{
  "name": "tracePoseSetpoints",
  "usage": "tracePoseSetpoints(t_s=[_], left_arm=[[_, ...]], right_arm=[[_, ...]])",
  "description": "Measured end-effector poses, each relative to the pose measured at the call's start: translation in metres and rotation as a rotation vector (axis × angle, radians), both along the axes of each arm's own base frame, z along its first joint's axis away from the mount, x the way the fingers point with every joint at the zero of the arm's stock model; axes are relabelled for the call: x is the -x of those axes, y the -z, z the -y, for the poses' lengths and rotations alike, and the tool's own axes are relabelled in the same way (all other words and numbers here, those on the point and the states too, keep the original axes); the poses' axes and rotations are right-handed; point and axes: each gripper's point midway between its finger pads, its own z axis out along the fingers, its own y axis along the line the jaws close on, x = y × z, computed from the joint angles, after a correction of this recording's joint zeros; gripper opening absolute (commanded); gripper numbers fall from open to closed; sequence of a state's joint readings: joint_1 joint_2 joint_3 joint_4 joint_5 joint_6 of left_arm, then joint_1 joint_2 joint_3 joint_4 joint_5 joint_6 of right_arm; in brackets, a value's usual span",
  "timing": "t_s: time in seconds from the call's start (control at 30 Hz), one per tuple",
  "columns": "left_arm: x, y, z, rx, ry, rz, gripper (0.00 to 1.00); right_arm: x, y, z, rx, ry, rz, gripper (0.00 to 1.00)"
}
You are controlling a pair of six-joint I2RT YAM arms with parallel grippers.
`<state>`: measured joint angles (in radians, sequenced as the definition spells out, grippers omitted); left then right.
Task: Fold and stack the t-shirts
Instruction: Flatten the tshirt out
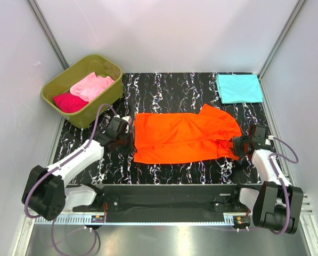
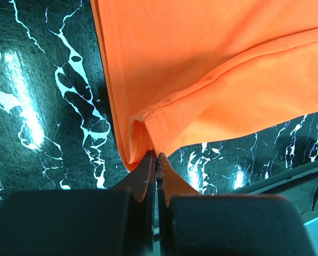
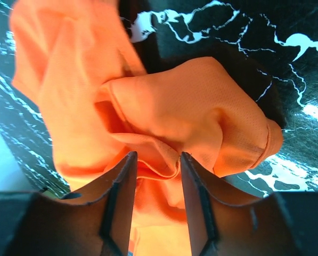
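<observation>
The robot's left gripper has hold of only the end of the orange t-shirt's hem [image 2: 143, 128], which gapes open, so the gripper should open, turn and reach around the hem's whole corner [image 2: 131, 159].
The orange t-shirt [image 1: 185, 136] lies spread across the middle of the table, its right end bunched. My left gripper [image 1: 130, 144] is at its near left corner. In the left wrist view this gripper [image 2: 156, 156] is shut, pinching the shirt's hem [image 2: 148, 128]. My right gripper [image 1: 236, 145] is at the shirt's right end. In the right wrist view this gripper [image 3: 156, 159] is open, with a rumpled fold of orange cloth [image 3: 196, 106] between the jaws. A folded teal t-shirt [image 1: 238, 88] lies at the back right. A pink t-shirt [image 1: 92, 85] and a magenta t-shirt [image 1: 69, 101] lie in the tub.
The olive-green tub [image 1: 112, 95] stands at the back left corner, close behind my left arm. White walls close in the black marbled table [image 1: 174, 85] on three sides. A black rail [image 1: 169, 192] runs along the near edge between the arm bases.
</observation>
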<state>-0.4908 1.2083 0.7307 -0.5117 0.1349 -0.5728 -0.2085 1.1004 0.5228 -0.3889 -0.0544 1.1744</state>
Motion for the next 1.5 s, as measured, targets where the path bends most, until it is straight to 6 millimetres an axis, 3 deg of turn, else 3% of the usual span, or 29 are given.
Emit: tracePoseSetpoints(t_s=[0.23, 0.57, 0.6, 0.67, 0.7, 0.77, 0.93, 1.13, 1.2, 1.33, 1.5], left_arm=[[0.000, -0.001, 0.001, 0.007, 0.003, 0.002, 0.00], [0.000, -0.001, 0.003, 0.015, 0.008, -0.001, 0.00], [0.000, -0.001, 0.003, 0.015, 0.008, -0.001, 0.02], [0.000, -0.001, 0.003, 0.016, 0.009, 0.000, 0.09], [0.000, -0.002, 0.003, 0.016, 0.009, 0.001, 0.20], [0.000, -0.002, 0.003, 0.017, 0.014, 0.003, 0.32], [0.000, -0.006, -0.002, -0.026, 0.057, 0.016, 0.56], [-0.023, -0.044, 0.002, -0.068, 0.149, 0.120, 0.60], [-0.031, -0.047, 0.003, -0.095, 0.182, 0.132, 0.61], [-0.037, -0.029, 0.002, -0.144, 0.246, 0.077, 0.61], [-0.040, 0.005, 0.002, -0.111, 0.319, -0.054, 0.55]], right_arm=[[-0.001, -0.004, 0.002, 0.002, 0.023, 0.019, 0.42], [0.006, 0.012, 0.000, -0.021, 0.038, -0.036, 0.39], [0.007, 0.013, 0.000, -0.021, 0.038, -0.040, 0.36], [0.006, 0.014, 0.000, -0.021, 0.037, -0.040, 0.18], [0.006, 0.014, 0.000, -0.021, 0.038, -0.037, 0.10], [0.004, 0.014, 0.001, -0.018, 0.037, -0.028, 0.00], [0.002, 0.006, 0.002, 0.004, 0.019, 0.008, 0.00], [-0.013, -0.033, 0.010, 0.088, -0.024, 0.104, 0.00], [-0.020, -0.046, 0.014, 0.119, -0.045, 0.133, 0.00], [-0.030, -0.054, 0.017, 0.158, -0.097, 0.135, 0.00], [-0.040, -0.053, 0.015, 0.174, -0.183, 0.117, 0.00]])
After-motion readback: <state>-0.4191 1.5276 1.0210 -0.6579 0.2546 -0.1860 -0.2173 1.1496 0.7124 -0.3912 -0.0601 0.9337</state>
